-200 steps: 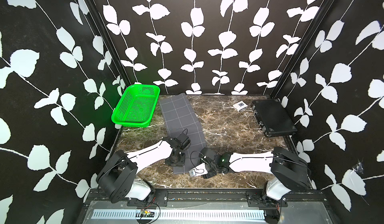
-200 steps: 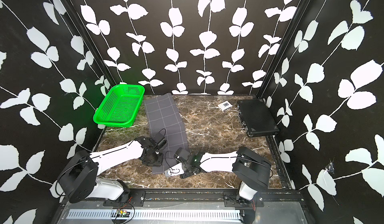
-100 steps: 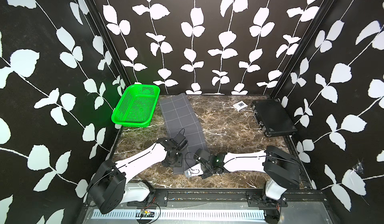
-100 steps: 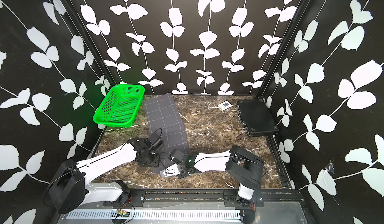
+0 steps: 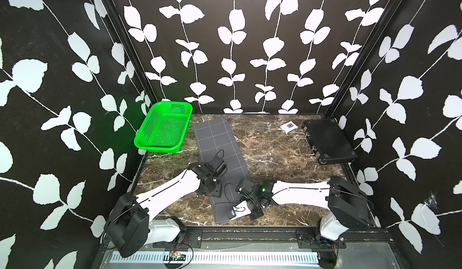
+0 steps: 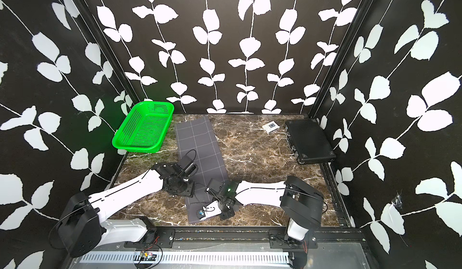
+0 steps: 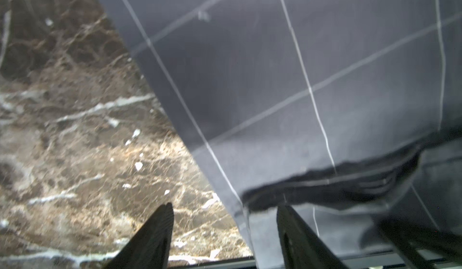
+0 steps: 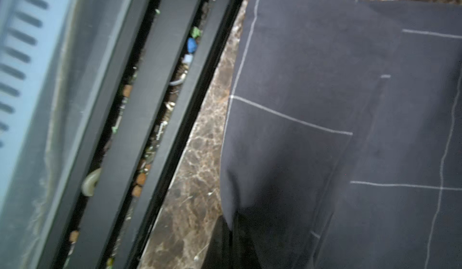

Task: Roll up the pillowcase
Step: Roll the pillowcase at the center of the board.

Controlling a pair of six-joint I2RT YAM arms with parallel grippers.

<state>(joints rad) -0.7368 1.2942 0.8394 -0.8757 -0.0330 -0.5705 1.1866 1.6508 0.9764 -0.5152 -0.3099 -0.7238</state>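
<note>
The pillowcase's near end (image 5: 221,219) is close up against the front bar, so next my right gripper moves its edge away from the bar and folds it over the strip (image 5: 233,174).
The pillowcase (image 5: 217,142) (image 6: 200,142), dark grey with thin white grid lines, lies as a long narrow strip from the back of the marble table to its front edge. My left gripper (image 5: 212,195) (image 7: 225,220) hovers at the strip's left edge, open. One of its fingers (image 7: 160,230) is over marble, the other over cloth, and a raised fold of pillowcase (image 7: 325,187) lies just beyond them. My right gripper (image 5: 253,214) (image 8: 230,230) is at the strip's near end, shut on the pillowcase (image 8: 312,130) edge, which bunches up at the jaws.
A green mesh basket (image 5: 162,130) stands at the back left, beside the strip's far end. A rigid black case (image 5: 327,140) lies at the right wall, with a small white box (image 5: 288,127) next to it. The black front rail (image 8: 150,105) runs close to the right gripper.
My left gripper has opened and drawn back a little along the strip's left edge. My right gripper has shifted toward the near end and shut on the cloth.
</note>
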